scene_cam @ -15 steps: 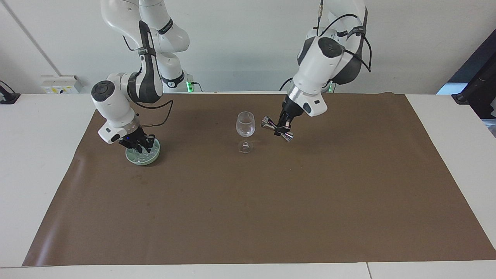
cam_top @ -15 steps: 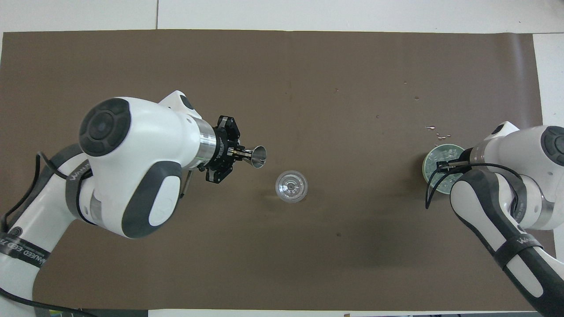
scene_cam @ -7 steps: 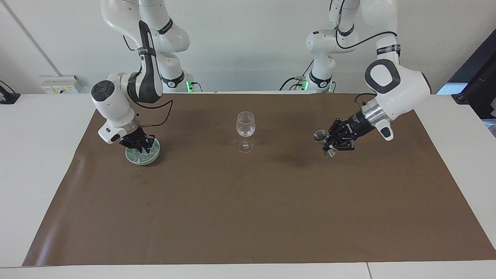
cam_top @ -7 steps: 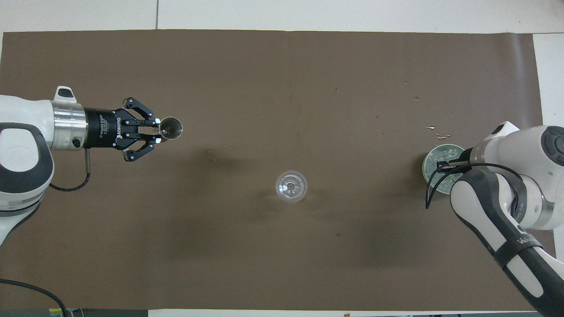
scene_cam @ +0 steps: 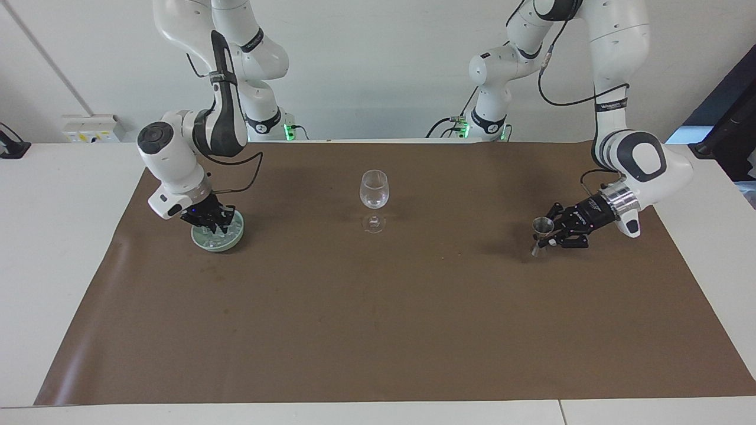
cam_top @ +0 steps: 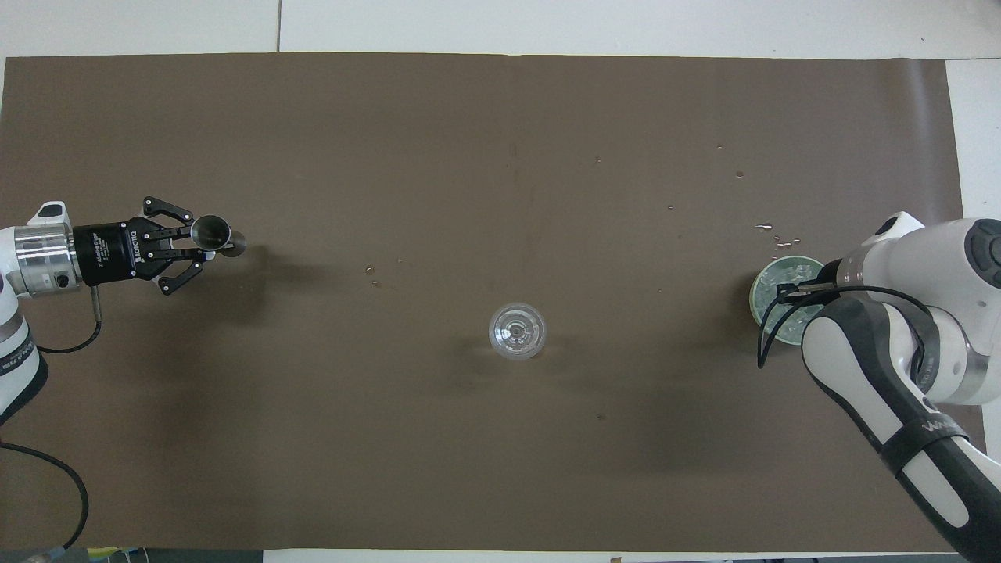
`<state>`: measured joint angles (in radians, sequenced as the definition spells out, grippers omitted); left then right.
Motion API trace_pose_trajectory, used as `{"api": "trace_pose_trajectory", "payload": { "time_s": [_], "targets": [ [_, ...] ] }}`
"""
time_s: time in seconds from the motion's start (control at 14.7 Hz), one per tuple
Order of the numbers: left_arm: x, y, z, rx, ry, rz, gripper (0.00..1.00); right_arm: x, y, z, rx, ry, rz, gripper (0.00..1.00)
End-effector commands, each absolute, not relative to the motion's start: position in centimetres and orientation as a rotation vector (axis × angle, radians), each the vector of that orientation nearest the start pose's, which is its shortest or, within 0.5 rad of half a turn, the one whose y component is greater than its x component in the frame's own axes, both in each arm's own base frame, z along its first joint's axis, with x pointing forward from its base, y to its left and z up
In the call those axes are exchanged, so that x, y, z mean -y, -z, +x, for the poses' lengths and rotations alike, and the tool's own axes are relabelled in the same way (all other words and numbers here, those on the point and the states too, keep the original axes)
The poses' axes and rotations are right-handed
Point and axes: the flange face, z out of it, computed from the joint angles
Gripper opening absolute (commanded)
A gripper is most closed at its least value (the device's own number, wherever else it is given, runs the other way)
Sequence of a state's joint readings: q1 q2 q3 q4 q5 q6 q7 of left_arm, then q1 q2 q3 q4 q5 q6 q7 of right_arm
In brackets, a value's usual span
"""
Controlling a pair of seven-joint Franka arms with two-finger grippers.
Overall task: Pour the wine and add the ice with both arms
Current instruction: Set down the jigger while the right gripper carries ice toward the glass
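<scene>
The small metal jigger (scene_cam: 543,226) is hanging upright, low over open mat (scene_cam: 547,272) and away from the glass. My left gripper should keep going down until the jigger's base touches the mat, then let go.
A clear stemmed glass (scene_cam: 374,190) (cam_top: 517,331) stands mid-mat, and a little clear liquid seems to lie in its bowl. My left gripper (scene_cam: 547,235) (cam_top: 205,243) is shut on a small metal jigger (scene_cam: 541,226) (cam_top: 212,231). It holds the jigger upright, low over the mat at the left arm's end. At the right arm's end, my right gripper (scene_cam: 216,225) is shut, with its fingers down among the ice (scene_cam: 230,229) (cam_top: 793,274) in a pale green bowl (scene_cam: 222,244) (cam_top: 758,290). What lies between those fingers is hidden.
A brown mat (scene_cam: 378,319) covers most of the white table (scene_cam: 53,195). Small clear droplets (cam_top: 776,232) lie on the mat just farther from the robots than the bowl. Tiny wet spots (cam_top: 373,272) lie between the jigger and the glass.
The left arm has swung the jigger from beside the glass out to its own end of the table, turning it upright and lowering it. The right gripper has stayed in the bowl.
</scene>
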<state>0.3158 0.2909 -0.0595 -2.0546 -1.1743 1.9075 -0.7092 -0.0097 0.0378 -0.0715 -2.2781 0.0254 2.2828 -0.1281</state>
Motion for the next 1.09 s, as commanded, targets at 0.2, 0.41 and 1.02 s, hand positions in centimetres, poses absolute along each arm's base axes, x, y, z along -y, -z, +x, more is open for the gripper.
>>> {"api": "trace_pose_trajectory", "payload": {
  "time_s": [0.2,0.41,1.02],
  "targets": [
    [-10.5,-26.9,57.7,-1.583,0.727,1.219,0.00,1.6,-40.7,53.2,0.085,-0.132,-3.091,0.11],
    [-11.4,-25.4,57.5,-1.610,0.735,1.163,0.00,-7.1,-47.7,53.7,-0.014,-0.165,-3.105,0.11],
    [-12.5,-25.3,57.3,-1.657,0.700,1.175,1.00,-34.2,-55.1,47.5,-0.314,0.009,-2.908,0.12]
  ]
}}
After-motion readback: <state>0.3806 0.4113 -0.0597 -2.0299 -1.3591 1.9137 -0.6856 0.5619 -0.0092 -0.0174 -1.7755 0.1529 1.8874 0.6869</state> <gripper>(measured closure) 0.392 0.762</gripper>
